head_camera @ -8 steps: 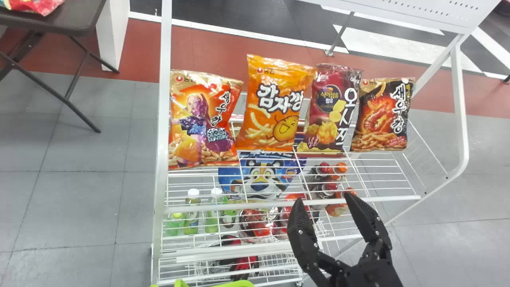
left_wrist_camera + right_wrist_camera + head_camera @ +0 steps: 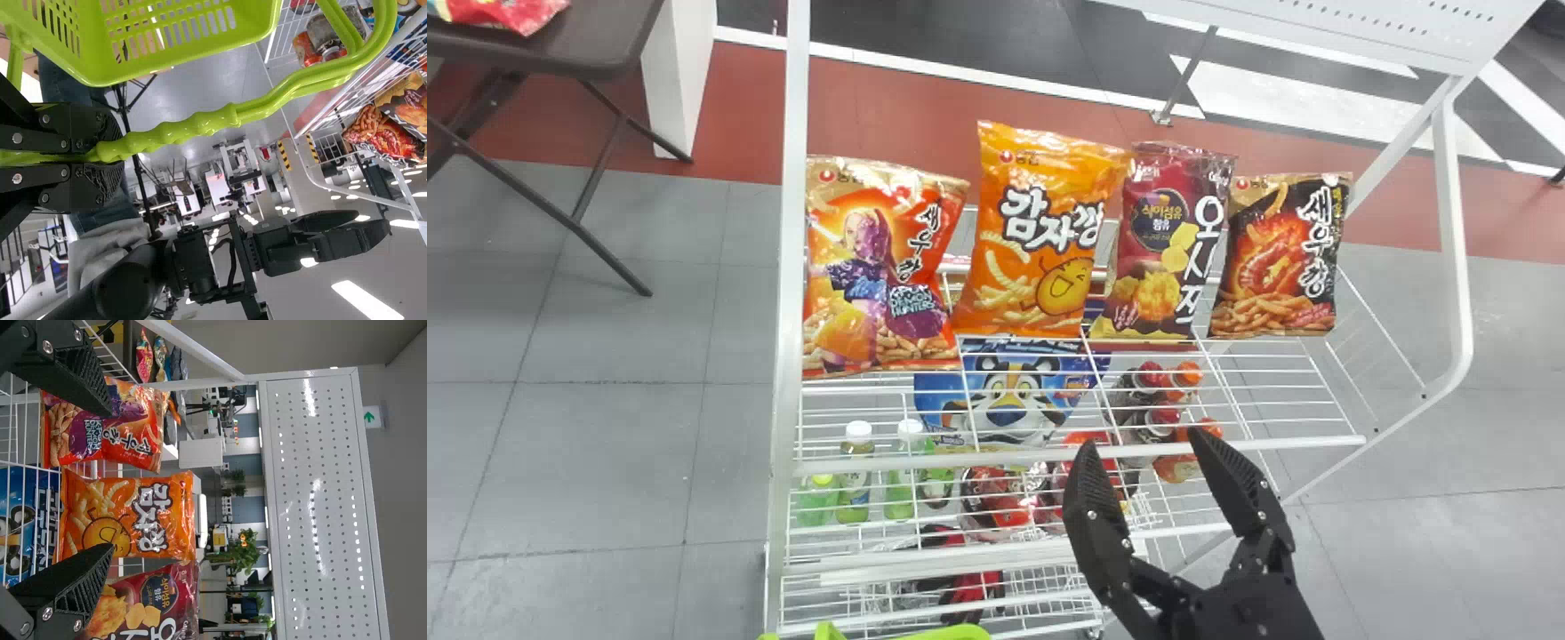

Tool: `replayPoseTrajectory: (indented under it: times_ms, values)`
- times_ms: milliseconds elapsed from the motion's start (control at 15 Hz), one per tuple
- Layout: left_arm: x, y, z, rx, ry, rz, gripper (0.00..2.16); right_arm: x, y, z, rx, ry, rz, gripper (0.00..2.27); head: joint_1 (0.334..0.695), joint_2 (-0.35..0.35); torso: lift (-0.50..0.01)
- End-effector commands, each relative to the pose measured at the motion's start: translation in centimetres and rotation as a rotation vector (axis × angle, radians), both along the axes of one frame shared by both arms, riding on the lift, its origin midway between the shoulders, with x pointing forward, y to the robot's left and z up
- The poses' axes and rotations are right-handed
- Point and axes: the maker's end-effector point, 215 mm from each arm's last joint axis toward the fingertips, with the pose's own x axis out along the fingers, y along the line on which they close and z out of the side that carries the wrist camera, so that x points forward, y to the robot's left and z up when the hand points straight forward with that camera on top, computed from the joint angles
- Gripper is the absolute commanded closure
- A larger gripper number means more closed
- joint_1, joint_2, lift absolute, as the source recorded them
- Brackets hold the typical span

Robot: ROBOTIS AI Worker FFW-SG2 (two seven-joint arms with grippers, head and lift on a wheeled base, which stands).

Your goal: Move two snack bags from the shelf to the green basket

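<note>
Open wires can be seen in the gap [image 2: 962, 233] next to the orange bag [image 2: 1040, 236], so I expect the rack behind the orange bag to be empty when I lift that bag.
My right gripper [image 2: 1158, 458] stands open in front of the shelf's front rail, below the bags. Four snack bags stand in a row on the top rack: a red-orange bag [image 2: 880, 267], an orange bag [image 2: 1040, 231], a dark red bag [image 2: 1165, 244] and a black one [image 2: 1282, 258]. In the right wrist view the open right gripper [image 2: 103, 480] has the orange bag [image 2: 127, 517] beyond its gap. The green basket [image 2: 951, 633] shows its rim at the head view's bottom edge. My left gripper [image 2: 100, 152] is shut on the handle of the green basket [image 2: 173, 40].
White wire shelf [image 2: 1085, 453] has posts at both sides and a perforated panel [image 2: 320, 507] above. Lower racks hold bottles [image 2: 855, 484] and a blue bag [image 2: 1009, 396]. A dark table [image 2: 596, 44] stands at the far left.
In the head view my right gripper has moved slightly to the left, still open. The bags and the shelf have not moved.
</note>
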Motion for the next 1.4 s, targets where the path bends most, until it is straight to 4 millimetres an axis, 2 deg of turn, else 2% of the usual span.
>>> replayPoseTrajectory:
  times_ms: [0, 133, 467, 800, 933, 1133, 1333]
  values:
    - [0.1, 0.1, 0.1, 0.001, -0.003, 0.000, 2.15, 0.2, 0.0, -0.6, 0.003, 0.018, 0.001, 0.11, 0.695, -0.350, -0.016]
    - [0.0, 0.1, 0.2, -0.002, -0.005, -0.002, 2.15, 1.3, 0.1, -1.2, 0.006, 0.033, 0.005, 0.11, 0.695, -0.350, -0.016]
    - [-0.3, 0.1, 0.4, -0.017, -0.003, -0.018, 2.15, 6.4, -0.4, -2.3, -0.021, 0.044, 0.003, 0.11, 0.695, -0.350, -0.016]
    - [-1.0, 0.0, 0.4, -0.010, 0.003, -0.045, 2.15, 12.6, -2.4, -4.5, -0.037, 0.079, -0.028, 0.11, 0.695, -0.350, -0.016]
    - [-1.3, 0.1, 0.2, -0.002, 0.010, -0.046, 2.15, 15.0, -3.1, -4.8, -0.047, 0.078, -0.036, 0.11, 0.695, -0.350, -0.016]
    - [-1.7, -0.2, -0.3, 0.019, 0.016, -0.058, 2.15, 18.9, -3.6, -6.6, -0.042, 0.128, -0.020, 0.11, 0.695, -0.350, -0.016]
    - [-1.9, -0.1, -0.5, 0.028, 0.017, -0.061, 2.15, 22.2, -4.0, -7.1, -0.041, 0.150, -0.020, 0.11, 0.695, -0.350, -0.016]
